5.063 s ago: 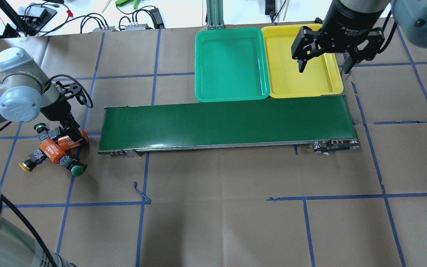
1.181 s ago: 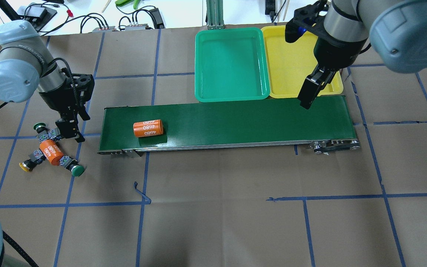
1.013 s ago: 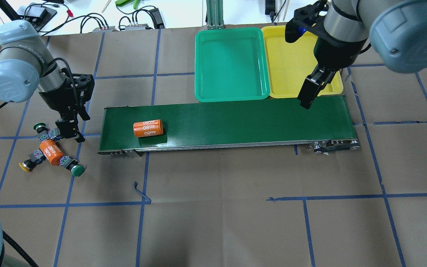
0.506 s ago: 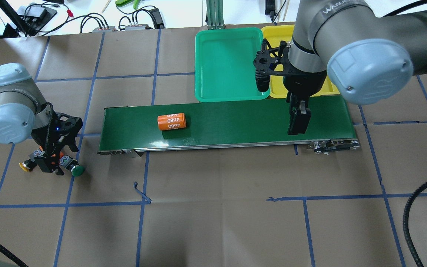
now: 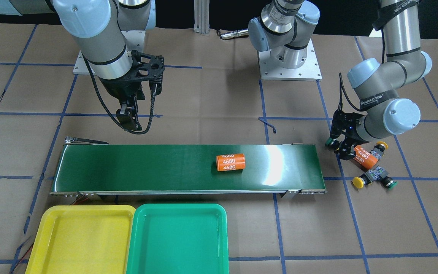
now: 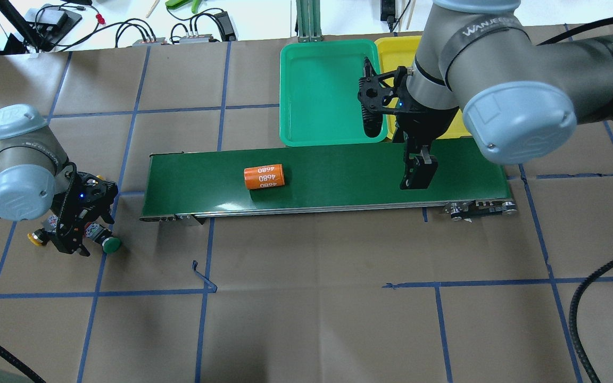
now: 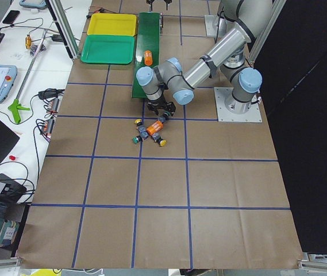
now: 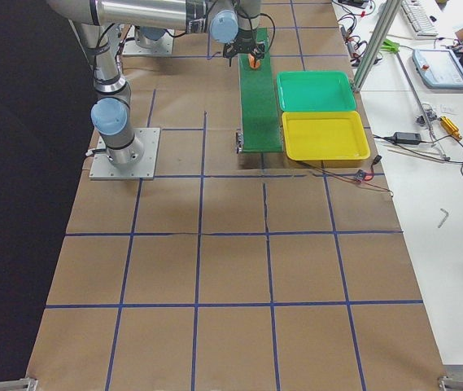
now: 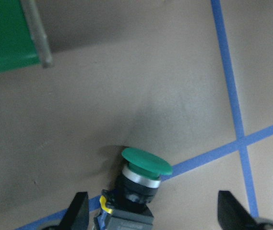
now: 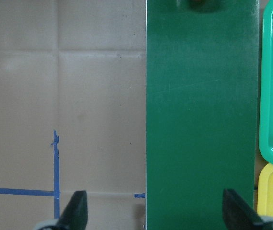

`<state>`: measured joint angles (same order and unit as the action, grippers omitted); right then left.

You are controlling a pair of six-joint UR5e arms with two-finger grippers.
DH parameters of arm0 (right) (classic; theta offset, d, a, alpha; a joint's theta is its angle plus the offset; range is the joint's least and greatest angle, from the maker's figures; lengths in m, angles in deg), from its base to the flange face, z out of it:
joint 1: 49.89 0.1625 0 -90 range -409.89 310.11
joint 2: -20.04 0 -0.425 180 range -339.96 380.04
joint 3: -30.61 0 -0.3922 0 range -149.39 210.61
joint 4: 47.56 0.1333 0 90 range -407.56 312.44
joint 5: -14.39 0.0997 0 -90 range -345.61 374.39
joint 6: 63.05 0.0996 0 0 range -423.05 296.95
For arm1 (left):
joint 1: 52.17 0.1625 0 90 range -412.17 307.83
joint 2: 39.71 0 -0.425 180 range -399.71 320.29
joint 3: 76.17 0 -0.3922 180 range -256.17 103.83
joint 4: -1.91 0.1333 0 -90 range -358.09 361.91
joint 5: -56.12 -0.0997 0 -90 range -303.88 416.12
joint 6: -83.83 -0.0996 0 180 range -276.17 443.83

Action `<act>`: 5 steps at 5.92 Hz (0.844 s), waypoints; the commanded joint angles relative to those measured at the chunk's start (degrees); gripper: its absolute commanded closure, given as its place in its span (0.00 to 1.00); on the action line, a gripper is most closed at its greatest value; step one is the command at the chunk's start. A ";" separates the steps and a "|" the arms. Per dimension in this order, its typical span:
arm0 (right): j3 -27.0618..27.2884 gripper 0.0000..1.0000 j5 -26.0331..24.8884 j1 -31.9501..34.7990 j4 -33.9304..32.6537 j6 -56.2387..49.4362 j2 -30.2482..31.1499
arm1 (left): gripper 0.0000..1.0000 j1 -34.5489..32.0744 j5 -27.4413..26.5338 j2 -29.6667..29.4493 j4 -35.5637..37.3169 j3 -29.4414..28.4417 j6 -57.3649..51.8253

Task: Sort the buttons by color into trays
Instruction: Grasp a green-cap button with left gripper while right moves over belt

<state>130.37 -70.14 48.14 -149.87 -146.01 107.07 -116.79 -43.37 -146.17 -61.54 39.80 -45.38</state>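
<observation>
My gripper will set the green-capped button [image 5: 331, 143] on the conveyor belt, and the button will lie steady and ride along, because a boxy block [image 9: 128, 220] sits behind the button's cap.
Several buttons lie in a cluster on the paper left of the belt: a green-capped button [image 6: 110, 244] [image 5: 390, 184], a yellow-capped button [image 6: 34, 238] [image 5: 357, 182], another yellow one [image 5: 381, 144] and another green one [image 5: 329, 144]. My left gripper [image 6: 75, 240] [image 5: 341, 150] hangs low over this cluster, open. In the left wrist view a green button [image 9: 146, 165] lies between the spread fingers [image 9: 78, 213], untouched. My right gripper [image 6: 416, 175] [image 10: 155, 211] is open above the belt's right part. The green tray [image 6: 322, 90] and yellow tray [image 5: 78, 236] hold nothing.
A long dark green conveyor belt [image 6: 338, 175] carries one orange cylinder [image 6: 264, 176] marked 4680. A second orange cylinder [image 5: 364, 156] lies among the buttons by my left gripper. Cables and tools lie beyond the table's far edge. Blue tape lines cross the brown paper.
The orange cylinder has ridden the belt further toward the trays' end. My left gripper rose slightly over the button cluster. My right gripper shifted a little left above the belt.
</observation>
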 commanded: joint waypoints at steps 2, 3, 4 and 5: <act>0.62 0.00 -0.12 0.06 -1.22 0.51 0.77 | 0.16 0.37 0.17 -1.30 2.10 0.30 -0.43; 0.79 0.00 -0.12 0.06 -0.44 0.60 1.39 | 0.37 0.37 0.17 -1.91 2.19 0.56 -0.35; 0.79 0.00 -0.03 0.14 -0.52 0.78 1.30 | 0.48 0.37 -0.09 -1.92 2.97 0.48 -0.35; 0.70 0.00 -0.03 0.06 -0.52 0.69 1.30 | 0.63 0.29 -0.09 -1.92 3.50 0.39 -0.08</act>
<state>131.12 -70.19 48.24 -150.41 -145.31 108.34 -116.44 -43.40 -148.04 -58.58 40.25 -45.64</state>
